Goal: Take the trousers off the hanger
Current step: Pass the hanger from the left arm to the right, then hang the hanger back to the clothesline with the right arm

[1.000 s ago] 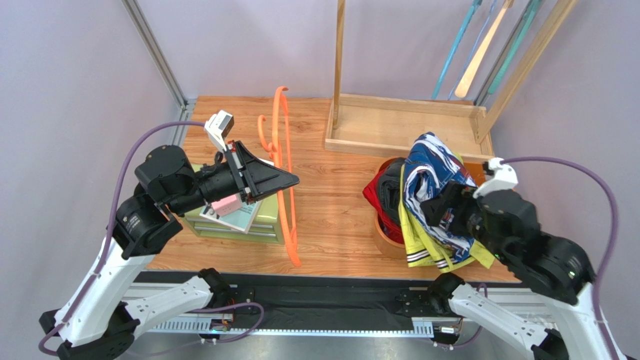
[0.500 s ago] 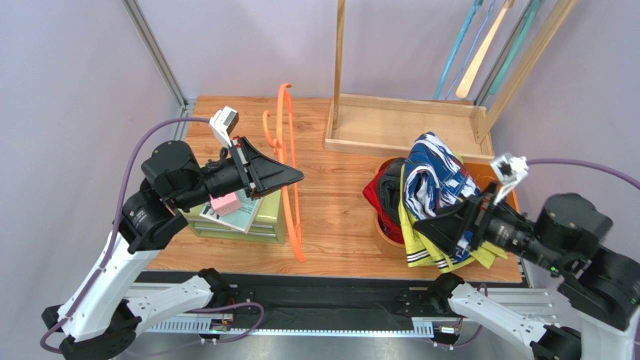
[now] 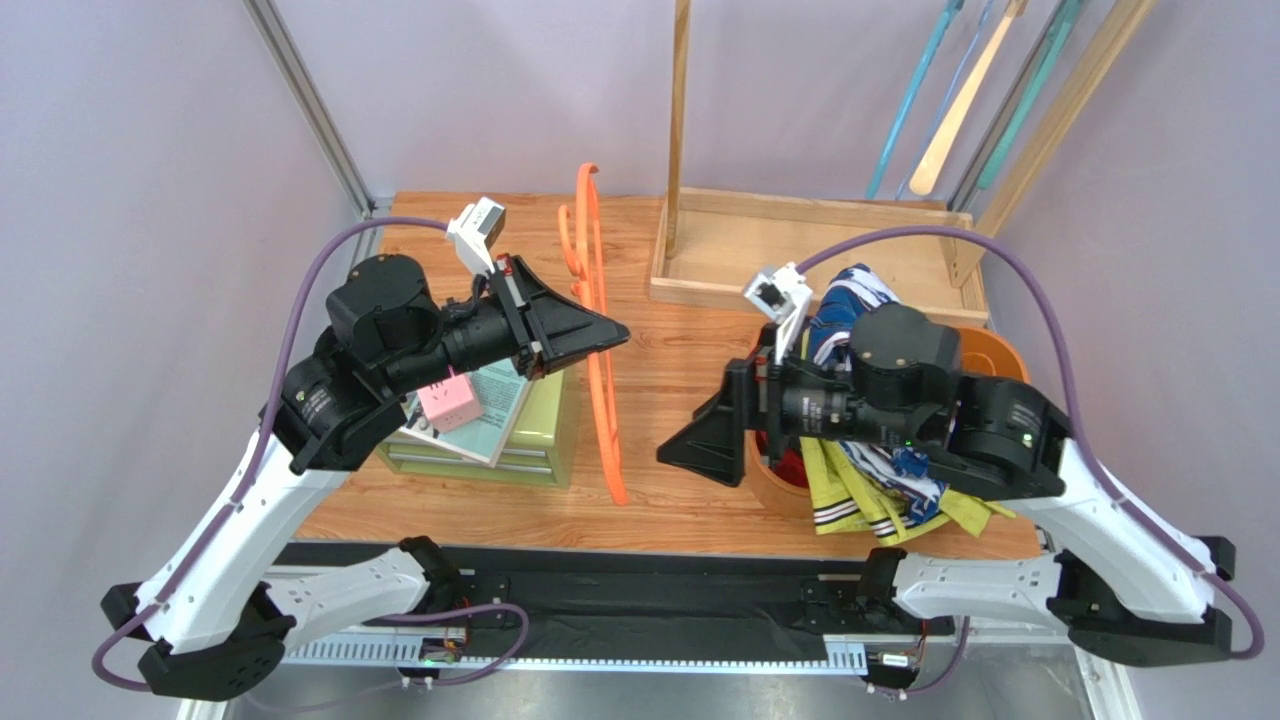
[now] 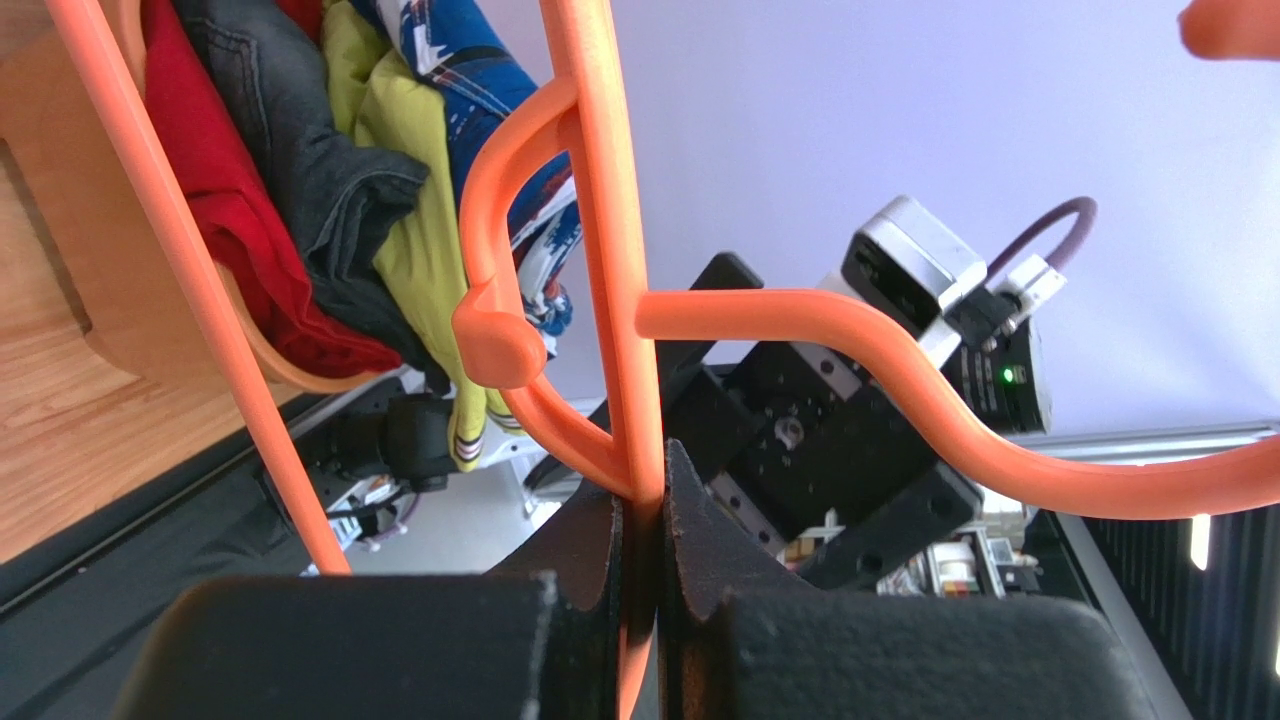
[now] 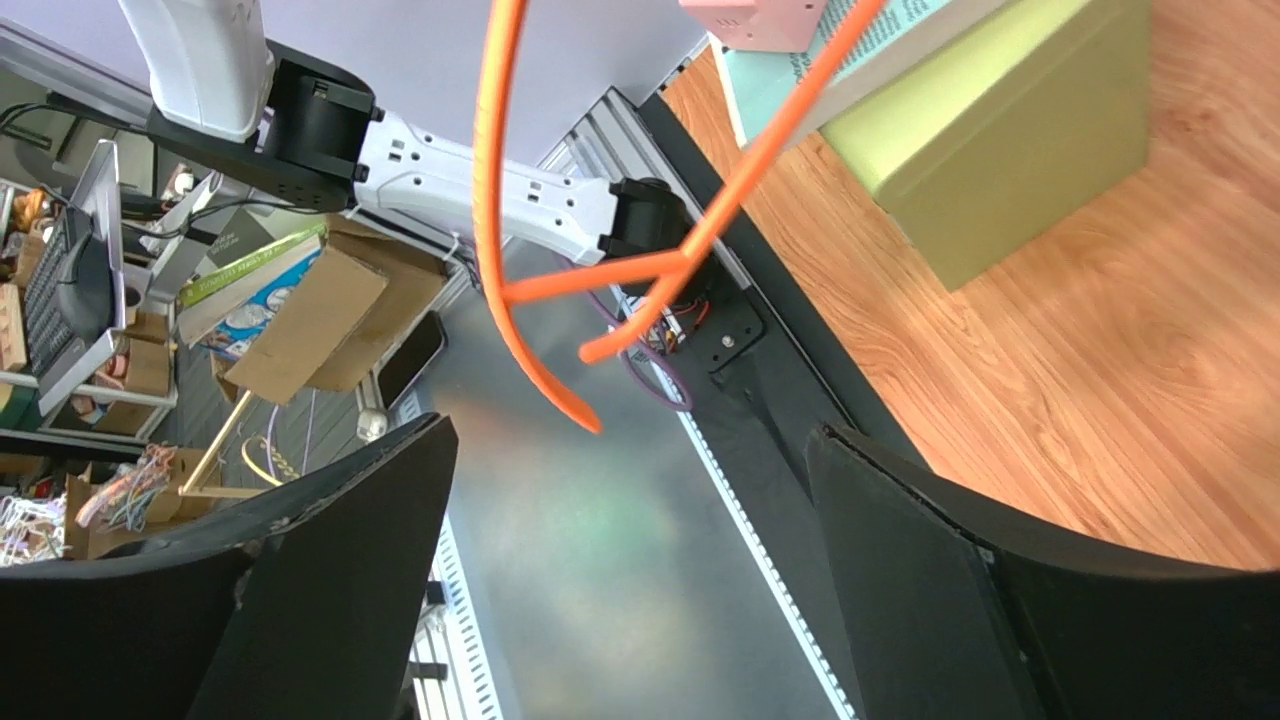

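Next, my right gripper takes the hanger (image 3: 606, 425) and hangs it up, because my left gripper is holding the orange hanger far from the rack on my right gripper's side.
My left gripper (image 3: 609, 333) is shut on a bare orange plastic hanger (image 3: 598, 323) and holds it upright above the table; the jaws pinch its bar in the left wrist view (image 4: 643, 503). No cloth hangs on it. The trousers (image 3: 864, 428) lie heaped in and over an orange-brown basket (image 3: 1004, 357) at the right: red, black, yellow-green with striped cuffs and navy with white pattern show; the lilac pair is hidden. They also show in the left wrist view (image 4: 361, 195). My right gripper (image 3: 694, 447) is open and empty, pointing left towards the hanger (image 5: 511, 225).
A green drawer box (image 3: 519, 443) with a book and a pink block (image 3: 451, 402) stands under my left arm. A wooden rack base (image 3: 812, 248) sits at the back. Several spare hangers (image 3: 962, 105) hang from the rack at the back right.
My right arm has swung left from the trousers pile, its open gripper now pointing at the hanger. My left gripper has carried the hanger right and further back.
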Robot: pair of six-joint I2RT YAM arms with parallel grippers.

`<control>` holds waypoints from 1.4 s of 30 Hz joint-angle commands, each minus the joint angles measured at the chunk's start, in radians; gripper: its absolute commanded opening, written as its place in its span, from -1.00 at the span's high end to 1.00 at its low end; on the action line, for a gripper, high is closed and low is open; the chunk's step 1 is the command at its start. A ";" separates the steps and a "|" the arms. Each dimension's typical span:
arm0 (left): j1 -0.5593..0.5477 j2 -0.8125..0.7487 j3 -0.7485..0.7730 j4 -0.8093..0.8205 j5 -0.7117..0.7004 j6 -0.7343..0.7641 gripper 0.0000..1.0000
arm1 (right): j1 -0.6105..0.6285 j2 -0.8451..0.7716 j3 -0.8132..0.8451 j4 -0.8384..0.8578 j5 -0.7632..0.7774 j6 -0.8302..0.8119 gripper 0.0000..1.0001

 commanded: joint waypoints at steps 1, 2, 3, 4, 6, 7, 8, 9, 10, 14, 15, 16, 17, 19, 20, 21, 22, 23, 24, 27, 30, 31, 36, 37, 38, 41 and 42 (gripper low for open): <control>0.008 0.003 0.040 0.062 -0.001 0.015 1.00 | 0.057 0.019 0.003 0.204 0.100 0.049 -0.76; 0.009 0.003 0.038 0.062 -0.003 0.013 1.00 | 0.065 0.022 -0.005 0.229 0.095 0.058 -0.73; 0.010 0.003 0.032 0.066 -0.001 0.012 1.00 | 0.069 0.027 -0.017 0.252 0.075 0.063 -0.67; 0.010 0.002 0.029 0.070 -0.001 0.010 1.00 | 0.075 0.039 -0.022 0.289 0.072 0.065 -0.57; 0.010 0.003 0.023 0.073 0.001 0.004 1.00 | 0.101 0.053 -0.031 0.321 0.077 0.060 -0.54; 0.010 0.000 0.021 0.082 0.001 0.003 1.00 | 0.106 0.065 -0.033 0.347 0.077 0.060 -0.51; 0.010 0.000 0.018 0.085 0.004 0.000 1.00 | 0.109 0.076 -0.033 0.358 0.077 0.059 -0.41; 0.012 0.002 0.018 0.089 0.004 -0.002 1.00 | 0.112 0.085 -0.031 0.369 0.068 0.059 -0.35; 0.012 0.002 0.018 0.092 0.004 -0.003 1.00 | 0.114 0.105 -0.027 0.387 0.063 0.057 -0.27; 0.012 0.000 0.018 0.098 0.011 -0.006 1.00 | 0.130 0.154 -0.010 0.412 0.054 0.045 -0.17; 0.012 -0.003 0.015 0.098 0.013 -0.006 1.00 | 0.135 0.160 -0.010 0.416 0.051 0.045 -0.12; 0.010 -0.003 0.014 0.099 0.014 -0.011 1.00 | 0.137 0.171 -0.008 0.427 0.048 0.046 -0.05; 0.012 -0.006 0.009 0.102 0.014 -0.016 1.00 | 0.141 0.177 -0.008 0.428 0.046 0.045 0.02; 0.012 -0.015 -0.005 0.119 0.016 -0.029 1.00 | 0.144 0.182 -0.013 0.427 0.049 0.046 0.36; 0.010 -0.020 -0.009 0.125 0.019 -0.033 1.00 | 0.144 0.180 -0.026 0.430 0.057 0.051 0.51; 0.012 -0.023 -0.015 0.125 0.020 -0.033 1.00 | 0.146 0.173 -0.034 0.441 0.063 0.057 0.85; 0.012 -0.028 -0.016 0.118 0.019 -0.030 1.00 | 0.146 0.158 -0.045 0.447 0.073 0.066 1.00; 0.013 -0.031 -0.017 0.113 0.019 -0.028 1.00 | 0.144 0.148 -0.063 0.447 0.107 0.081 1.00; 0.016 -0.041 -0.025 0.110 0.019 -0.023 1.00 | 0.144 0.141 -0.069 0.444 0.119 0.107 1.00; 0.024 -0.070 -0.057 0.118 0.014 -0.005 0.42 | 0.144 0.104 -0.086 0.421 0.175 0.164 1.00; 0.028 -0.109 -0.077 0.106 -0.009 0.023 -0.30 | 0.138 0.088 -0.099 0.390 0.256 0.200 1.00; 0.028 -0.116 -0.078 0.095 -0.024 0.033 -0.38 | 0.125 0.088 -0.097 0.373 0.268 0.209 1.00; 0.041 -0.176 -0.054 -0.029 -0.085 0.122 -0.49 | 0.025 0.105 -0.070 0.320 0.238 0.243 1.00; 0.041 -0.182 -0.048 -0.052 -0.110 0.136 -0.49 | -0.042 0.113 -0.059 0.314 0.175 0.246 1.00; 0.041 -0.195 -0.033 -0.092 -0.119 0.154 -0.49 | -0.078 0.119 -0.045 0.312 0.154 0.244 1.00; 0.042 -0.205 0.021 -0.170 -0.142 0.205 -0.48 | -0.251 0.154 0.016 0.312 0.037 0.244 1.00; 0.042 -0.207 0.032 -0.178 -0.142 0.222 -0.48 | -0.297 0.189 0.038 0.320 0.003 0.244 1.00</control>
